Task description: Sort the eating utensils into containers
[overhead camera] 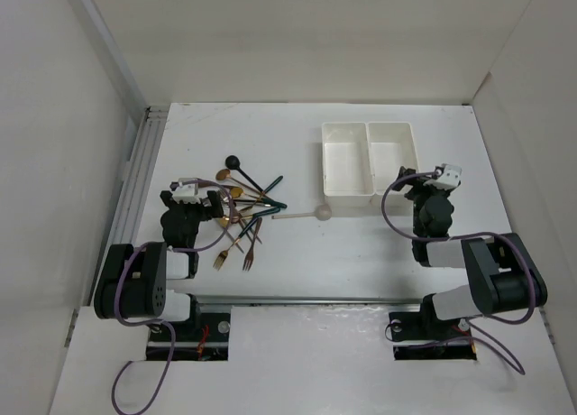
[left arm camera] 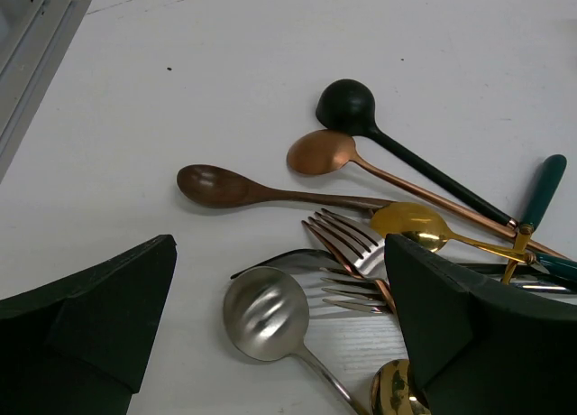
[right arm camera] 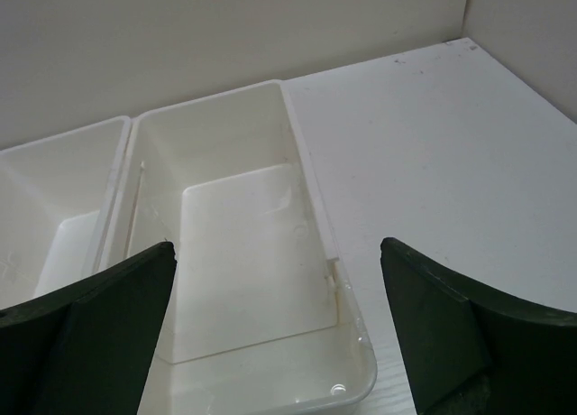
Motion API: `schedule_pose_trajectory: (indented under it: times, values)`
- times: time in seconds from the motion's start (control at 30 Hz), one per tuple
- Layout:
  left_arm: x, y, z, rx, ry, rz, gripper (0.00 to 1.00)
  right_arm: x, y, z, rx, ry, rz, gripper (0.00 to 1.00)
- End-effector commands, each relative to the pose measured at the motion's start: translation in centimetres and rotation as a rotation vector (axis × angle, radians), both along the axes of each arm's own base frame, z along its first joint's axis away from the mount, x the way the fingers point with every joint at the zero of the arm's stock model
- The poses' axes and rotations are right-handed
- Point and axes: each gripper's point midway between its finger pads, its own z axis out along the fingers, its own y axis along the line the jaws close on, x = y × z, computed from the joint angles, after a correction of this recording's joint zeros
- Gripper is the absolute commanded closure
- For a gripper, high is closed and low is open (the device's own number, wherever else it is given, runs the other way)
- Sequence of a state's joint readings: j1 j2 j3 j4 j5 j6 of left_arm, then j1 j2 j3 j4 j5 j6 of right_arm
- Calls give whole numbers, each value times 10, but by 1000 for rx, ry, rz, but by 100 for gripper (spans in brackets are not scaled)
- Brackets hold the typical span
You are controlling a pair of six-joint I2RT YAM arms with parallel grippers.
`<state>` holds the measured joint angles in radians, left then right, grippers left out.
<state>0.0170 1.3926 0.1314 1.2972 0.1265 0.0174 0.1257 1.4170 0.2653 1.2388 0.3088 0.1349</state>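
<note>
The cream spoon's handle (overhead camera: 293, 216) points at the pile, away from my right gripper, so next my left gripper picks the spoon up by its bowl (overhead camera: 323, 213) and hands it over.
The eating utensils lie in a loose pile (overhead camera: 243, 207) left of centre, and a cream spoon (overhead camera: 306, 214) lies apart to their right. My left gripper (overhead camera: 194, 198) is open at the pile's left edge. In the left wrist view, the left gripper (left arm camera: 279, 244) has a silver spoon (left arm camera: 266, 313) and a copper fork (left arm camera: 347, 244) between its jaws, touching neither. A brown spoon (left arm camera: 216, 186), a copper spoon (left arm camera: 322, 152), a dark spoon (left arm camera: 345, 106) and a gold spoon (left arm camera: 410, 222) lie beyond. The containers are two adjoining white bins (overhead camera: 347, 124), both empty. My right gripper (overhead camera: 431, 182) is open and empty, just right of the bins.
In the right wrist view, the right gripper (right arm camera: 277, 245) looks over the right bin (right arm camera: 306, 176), with the left bin (right arm camera: 63, 162) beside it. White walls enclose the table. A metal rail (overhead camera: 144, 162) runs along the left edge.
</note>
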Motion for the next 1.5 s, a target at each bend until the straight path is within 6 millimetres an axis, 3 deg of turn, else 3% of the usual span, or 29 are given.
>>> schedule_pose_trajectory:
  times: [0.0, 0.03, 0.07, 0.1, 0.17, 0.23, 0.27, 0.3, 0.4, 0.43, 0.47, 0.5, 0.53, 0.57, 0.63, 0.67, 0.7, 0.73, 0.77, 0.8, 0.87, 0.9, 0.93, 0.97, 1.03, 1.07, 1.2, 1.3, 1.47]
  values:
    - [13, 1, 73, 0, -272, 2, 0, 5, -1, 36, 12, -76, -13, 0]
    - [14, 3, 73, 0, -272, 11, 0, 7, 2, 41, 11, -56, -13, 0]
    - [13, -2, 73, -2, -272, -1, 0, 16, 0, 68, 20, -76, -45, 0]
    - [13, -3, 75, 7, -282, 2, 0, 16, -3, 56, 1, 36, -62, 0]
    - [0, -24, 86, 46, -326, -122, 0, 11, -8, 98, -67, -5, -80, 0]
    - [4, -37, 97, 109, -277, -225, 0, -2, -10, 159, -189, -94, -85, 0]
    - [13, -57, 113, 234, -239, -375, 0, -9, -13, 181, -230, -129, -99, 0]
    - [11, -70, 142, 296, -296, -433, 0, -16, -13, 218, -261, -195, -108, 0]
    - [27, -79, 209, 494, -398, -454, 0, -29, -23, 269, -495, -204, -185, 0]
    - [32, -85, 223, 678, -449, -458, 0, -34, -26, 303, -542, -222, -236, 0]
    - [40, -86, 230, 760, -452, -450, 0, -23, -36, 300, -636, -135, -305, 0]
    - [51, -81, 252, 831, -433, -399, 0, -21, -43, 308, -619, -115, -364, 0]
    - [63, -89, 248, 864, -397, -411, 0, -36, -66, 335, -514, -118, -516, 0]
    - [71, -91, 252, 853, -359, -400, 0, -38, -74, 342, -428, -118, -582, 0]
    - [82, -110, 251, 816, -227, -505, 0, -31, -81, 337, -233, -109, -647, 0]
    - [81, -122, 244, 770, -179, -568, 0, -27, -69, 352, -231, -114, -571, 0]
    - [76, -135, 235, 680, -117, -626, 0, -13, -55, 325, -285, 5, -461, 0]
    - [66, -145, 221, 641, -34, -697, 0, -10, -39, 321, -302, 15, -357, 0]
    - [53, -169, 199, 610, 11, -822, 0, 0, -14, 311, -326, 17, -196, 0]
    - [43, -181, 188, 613, 38, -884, 0, 2, 1, 286, -328, 66, -107, 0]
    - [25, -197, 159, 638, 101, -947, 0, -11, 24, 281, -247, 25, 38, 0]
    - [10, -218, 148, 665, 103, -1002, 0, -13, 29, 260, -227, 54, 69, 0]
    - [4, -226, 133, 691, 131, -1024, 5, -25, 31, 259, -168, 42, 89, 0]
    - [-2, -228, 113, 722, 180, -1020, 21, -30, 35, 253, -134, 50, 104, 0]
    - [-17, -252, 85, 742, 236, -1102, 29, -38, 40, 231, -79, 107, 135, 0]
    - [-22, -259, 79, 733, 264, -1147, 29, -41, 46, 225, -52, 123, 164, 0]
    - [-43, -293, 22, 650, 393, -1341, 23, -54, 62, 197, -30, 239, 257, 0]
    - [-47, -307, 3, 638, 404, -1386, 15, -60, 61, 185, -28, 299, 256, 0]
    - [-45, -322, -15, 609, 359, -1409, 8, -76, 54, 191, -12, 259, 238, 0]
